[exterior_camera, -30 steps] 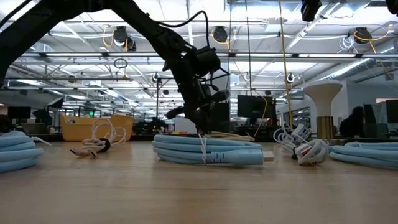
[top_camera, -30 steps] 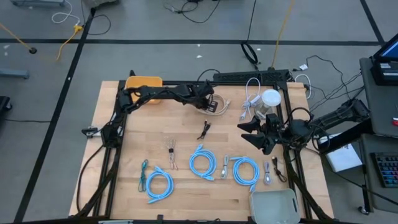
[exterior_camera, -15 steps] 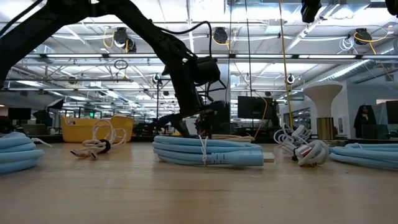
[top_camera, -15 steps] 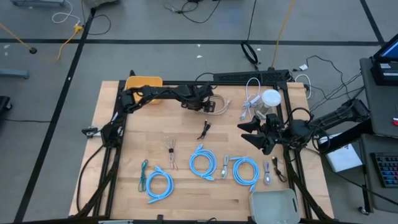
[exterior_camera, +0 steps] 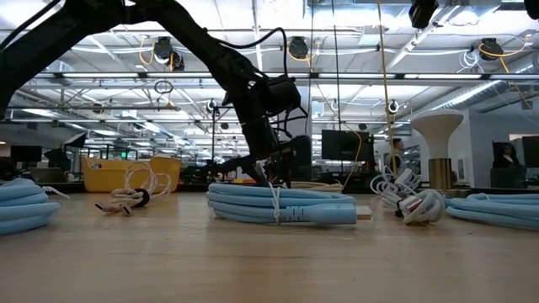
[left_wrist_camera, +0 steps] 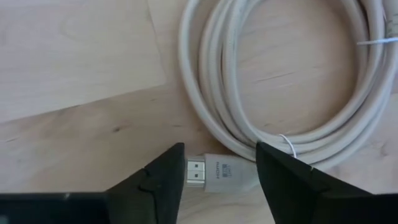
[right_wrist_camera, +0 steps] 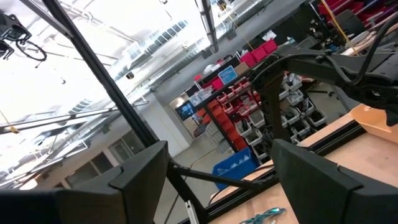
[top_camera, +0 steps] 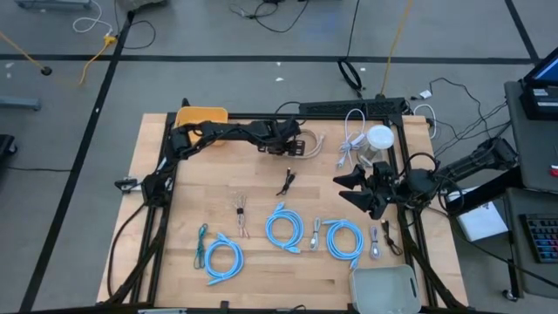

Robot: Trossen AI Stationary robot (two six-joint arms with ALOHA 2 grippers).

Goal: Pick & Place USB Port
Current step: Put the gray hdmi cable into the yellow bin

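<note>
The white plug (left_wrist_camera: 222, 174) is lying lengthwise across the opening of my left gripper. So next I move that gripper back and bring my right gripper to the white coiled cable (top_camera: 316, 145).
A white coiled cable (left_wrist_camera: 280, 81) lies flat on the wooden table at the far middle (top_camera: 307, 146). Its white plug with a metal tip (left_wrist_camera: 214, 173) lies on the wood beside the coil. My left gripper (left_wrist_camera: 221, 180) (top_camera: 292, 145) points steeply down over it, open, with one finger on each side of the plug, one of them covering its cable end. In the low view it (exterior_camera: 268, 174) stands low behind a blue coil. My right gripper (top_camera: 342, 189) (right_wrist_camera: 221, 186) waits raised at the table's right, open, with nothing between its fingers.
A yellow bin (top_camera: 202, 115) stands at the far left. Three blue cable coils (top_camera: 283, 228) (top_camera: 344, 240) (top_camera: 224, 260) and small dark cables (top_camera: 286, 181) lie nearer. A white stand (top_camera: 379, 139), a further white cable (top_camera: 353, 139) and a grey tray (top_camera: 384, 288) are on the right.
My left gripper has sunk a little toward the white coil at the table's far middle and has rolled about its own axis. The cable has stayed where it was.
</note>
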